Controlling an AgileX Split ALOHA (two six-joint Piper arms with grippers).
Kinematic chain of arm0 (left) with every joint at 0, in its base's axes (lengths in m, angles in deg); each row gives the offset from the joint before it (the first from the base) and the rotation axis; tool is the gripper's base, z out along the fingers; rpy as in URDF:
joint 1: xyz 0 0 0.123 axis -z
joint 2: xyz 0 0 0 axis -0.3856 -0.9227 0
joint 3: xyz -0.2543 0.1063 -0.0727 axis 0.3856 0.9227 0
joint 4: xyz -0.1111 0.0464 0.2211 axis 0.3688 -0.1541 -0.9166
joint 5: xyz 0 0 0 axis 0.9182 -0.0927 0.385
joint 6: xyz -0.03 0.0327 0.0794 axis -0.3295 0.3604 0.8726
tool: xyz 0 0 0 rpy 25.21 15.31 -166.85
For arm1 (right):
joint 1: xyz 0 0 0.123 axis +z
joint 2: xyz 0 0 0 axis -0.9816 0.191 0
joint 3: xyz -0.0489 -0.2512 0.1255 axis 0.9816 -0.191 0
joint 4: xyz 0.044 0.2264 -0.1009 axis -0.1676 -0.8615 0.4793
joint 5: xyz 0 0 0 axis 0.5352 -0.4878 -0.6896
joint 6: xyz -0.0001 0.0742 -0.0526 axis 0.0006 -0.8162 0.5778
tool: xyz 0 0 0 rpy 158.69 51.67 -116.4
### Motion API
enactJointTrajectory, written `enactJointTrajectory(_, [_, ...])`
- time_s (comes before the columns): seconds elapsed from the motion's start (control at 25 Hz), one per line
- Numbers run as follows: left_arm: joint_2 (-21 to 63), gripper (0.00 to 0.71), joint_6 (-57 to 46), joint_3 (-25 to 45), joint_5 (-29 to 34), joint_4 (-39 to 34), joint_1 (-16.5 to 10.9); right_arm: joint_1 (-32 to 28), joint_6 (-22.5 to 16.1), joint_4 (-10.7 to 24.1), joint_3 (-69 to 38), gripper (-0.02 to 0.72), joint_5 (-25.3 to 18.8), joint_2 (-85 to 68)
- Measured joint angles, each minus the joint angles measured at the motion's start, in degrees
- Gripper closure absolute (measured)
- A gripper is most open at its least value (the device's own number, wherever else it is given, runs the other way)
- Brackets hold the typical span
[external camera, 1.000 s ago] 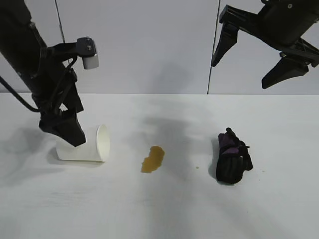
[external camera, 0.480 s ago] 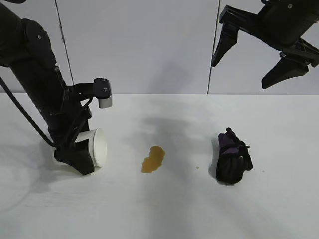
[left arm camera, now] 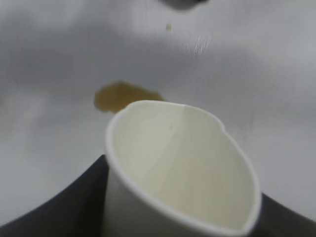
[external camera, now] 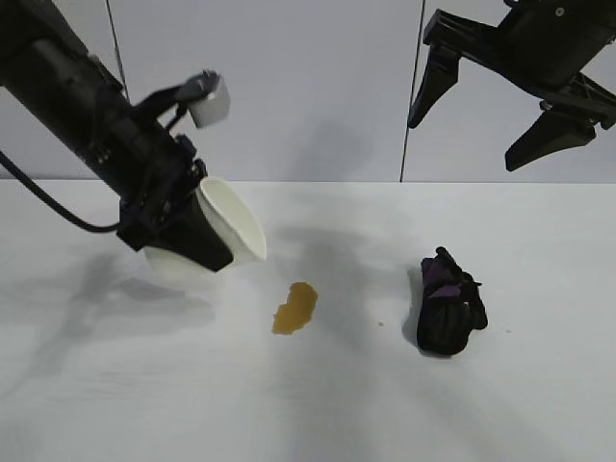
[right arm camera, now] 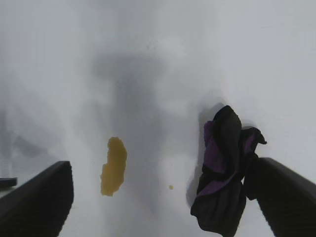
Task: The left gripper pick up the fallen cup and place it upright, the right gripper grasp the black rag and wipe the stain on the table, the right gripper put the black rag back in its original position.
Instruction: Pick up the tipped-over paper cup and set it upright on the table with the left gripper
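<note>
The purple folds point(external camera: 443, 283) sit tucked thickly between black edges, so I expect the black rag point(external camera: 448, 318) to stay bunched up in a wad when the robot wipes the stain.
My left gripper point(external camera: 204, 241) is shut on the white cup point(external camera: 231, 223) and holds it off the table point(external camera: 308, 414), tilted with its mouth up and toward the stain. In the left wrist view the cup point(left arm camera: 182, 163) fills the space between the two black fingers point(left arm camera: 74, 202). The amber stain point(external camera: 295, 308) lies on the table right of the cup, with a tiny droplet point(external camera: 381, 324) beyond it. The black rag point(external camera: 448, 303), with purple folds, lies bunched further right. My right gripper point(external camera: 465, 142) hangs open high above the rag, holding nothing.
A pale wall with vertical seams stands behind the table. The right wrist view looks down on the stain point(right arm camera: 114, 166), the droplet point(right arm camera: 171, 187) and the rag point(right arm camera: 222, 173) between its spread fingers point(right arm camera: 289, 197).
The left gripper closed round the fallen cup and raised it off the table, turning its mouth upward. The right arm has not moved.
</note>
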Motion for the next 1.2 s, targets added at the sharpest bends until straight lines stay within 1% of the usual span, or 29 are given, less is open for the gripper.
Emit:
enactJointTrajectory(0.08, [0.07,0.329,8.37,2.07,4.0,9.13,-3.47,0.0,0.0,0.0,0.0,0.009,0.05,0.0])
enactJointTrajectory(0.16, [0.07,0.329,17.08,5.74,8.6,18.89,-7.22,0.0,0.0,0.0,0.0,0.009,0.05,0.0])
enactJointTrajectory(0.2, [0.07,0.329,21.75,8.15,10.15,24.22,-8.98,0.0,0.06,0.0,0.0,0.009,0.05,0.0])
enactJointTrajectory(0.28, [0.07,0.329,29.78,13.49,11.7,33.51,-11.58,0.0,0.12,0.0,0.0,0.009,0.18,0.0])
enactJointTrajectory(0.36, [0.07,0.329,38.3,18.11,11.78,37.61,-13.29,0.0,0.24,0.0,0.0,0.009,0.49,0.0])
enactJointTrajectory(0.44, [-0.75,0.329,44.41,21.03,11.83,38.68,-13.73,0.0,0.24,0.19,0.0,0.009,0.65,0.0])
enactJointTrajectory(0.52, [-2.97,0.329,47.64,22.29,11.89,39.18,-13.73,0.0,0.24,0.56,0.0,0.009,0.96,0.0])
enactJointTrajectory(0.76, [-10.33,0.329,52.69,22.54,11.73,39.95,-13.73,0.0,0.24,1.17,0.0,0.009,1.31,0.0])
enactJointTrajectory(1.0, [-14.78,0.328,53.95,22.54,11.58,40.45,-13.55,0.0,0.24,1.36,0.0,0.009,1.38,0.0])
enactJointTrajectory(1.04, [-14.86,0.311,53.9,22.54,11.67,40.54,-13.55,0.0,0.24,1.43,0.0,0.009,1.41,0.0])
enactJointTrajectory(1.08, [-14.86,0.27,53.76,22.54,11.61,40.61,-13.55,0.0,0.24,1.49,0.0,0.009,1.41,0.0])
enactJointTrajectory(1.12, [-14.86,0.217,53.76,22.54,11.66,40.6,-13.55,0.0,0.24,1.49,0.0,0.009,1.41,0.0])
enactJointTrajectory(1.16, [-14.86,0.143,53.69,22.54,11.66,40.6,-13.55,0.0,0.24,1.49,0.0,0.009,1.41,0.0])
enactJointTrajectory(1.2, [-14.86,0.095,53.34,22.54,11.66,40.6,-13.55,0.0,0.24,1.49,0.0,0.009,1.41,0.0])
